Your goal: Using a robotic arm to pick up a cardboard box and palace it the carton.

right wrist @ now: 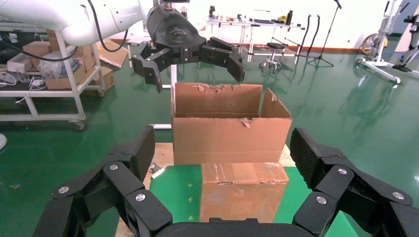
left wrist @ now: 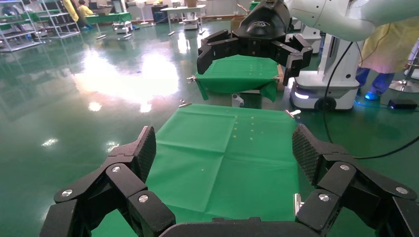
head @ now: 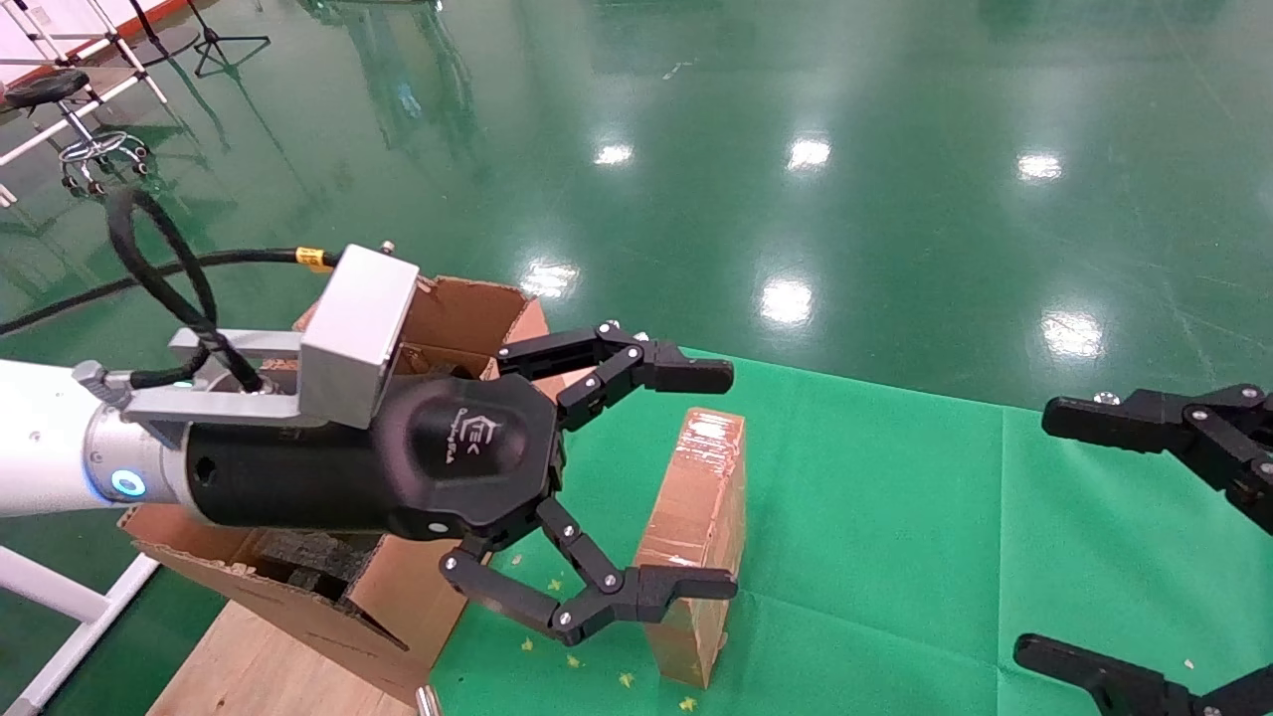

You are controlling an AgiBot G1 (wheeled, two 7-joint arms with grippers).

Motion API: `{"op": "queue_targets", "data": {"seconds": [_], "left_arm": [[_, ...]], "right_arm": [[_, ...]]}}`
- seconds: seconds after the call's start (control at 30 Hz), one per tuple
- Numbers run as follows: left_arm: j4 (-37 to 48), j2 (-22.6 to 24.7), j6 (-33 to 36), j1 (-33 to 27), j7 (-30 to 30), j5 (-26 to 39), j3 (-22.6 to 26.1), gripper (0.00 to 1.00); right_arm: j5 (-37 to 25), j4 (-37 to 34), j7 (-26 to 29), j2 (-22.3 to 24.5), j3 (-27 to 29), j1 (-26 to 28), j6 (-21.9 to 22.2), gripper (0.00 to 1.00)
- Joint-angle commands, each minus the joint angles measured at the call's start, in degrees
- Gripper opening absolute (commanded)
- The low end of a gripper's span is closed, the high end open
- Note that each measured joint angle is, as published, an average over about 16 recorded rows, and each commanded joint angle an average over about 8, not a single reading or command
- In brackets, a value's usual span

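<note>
The cardboard box [head: 700, 531] should go down upright below the carton's rim as I lower it in, because the black foam [head: 317, 556] lies well below that rim.
The small tape-wrapped cardboard box [head: 696, 537] stands on edge on the green cloth [head: 895, 517]. The large torn carton [head: 457, 313] stands open just to its left, with black foam [head: 298, 557] inside. My left gripper [head: 733, 481], on the arm with the silver block, is open and empty, raised above the box. The right wrist view shows it [right wrist: 195, 59] high over the carton [right wrist: 230, 128] and the box [right wrist: 242, 192]. The box is out of the left wrist view; that gripper's open jaws [left wrist: 225, 148] frame only cloth. My right gripper [head: 1034, 537] is open and empty at the right edge.
The carton rests on a wooden board [head: 269, 656] beside the cloth. A stool [head: 60, 94] and white frames stand on the green floor at the far left. A shelf rack [right wrist: 44, 64] stands behind the carton. Another green-covered table [left wrist: 237, 74] stands beyond my right gripper [left wrist: 254, 47].
</note>
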Motion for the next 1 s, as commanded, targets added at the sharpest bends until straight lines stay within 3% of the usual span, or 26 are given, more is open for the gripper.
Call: {"op": "queue_targets", "data": {"seconds": [0.03,0.47,0.53,0.7,0.77,0.83,1.0], "left_arm": [[0.0,0.0,0.0,0.0,0.0,0.0,0.0,1.00],[0.0,0.0,0.0,0.0,0.0,0.0,0.0,1.00],[-0.1,-0.1,0.0,0.0,0.0,0.1,0.0,1.00],[-1.2,-0.9,-0.3,-1.6,-1.0,3.8,1.3,1.00],[-2.0,-1.6,-1.0,-3.0,-2.7,7.2,2.5,1.00],[-2.6,-2.1,-2.0,-4.6,-5.2,11.1,4.0,1.00],[-3.0,-1.9,-4.3,-7.5,-11.7,18.7,7.4,1.00]], "right_arm": [[0.0,0.0,0.0,0.0,0.0,0.0,0.0,1.00],[0.0,0.0,0.0,0.0,0.0,0.0,0.0,0.97],[0.0,0.0,0.0,0.0,0.0,0.0,0.0,0.81],[0.0,0.0,0.0,0.0,0.0,0.0,0.0,0.20],[0.0,0.0,0.0,0.0,0.0,0.0,0.0,0.05],[0.0,0.0,0.0,0.0,0.0,0.0,0.0,0.00],[0.0,0.0,0.0,0.0,0.0,0.0,0.0,0.00]]}}
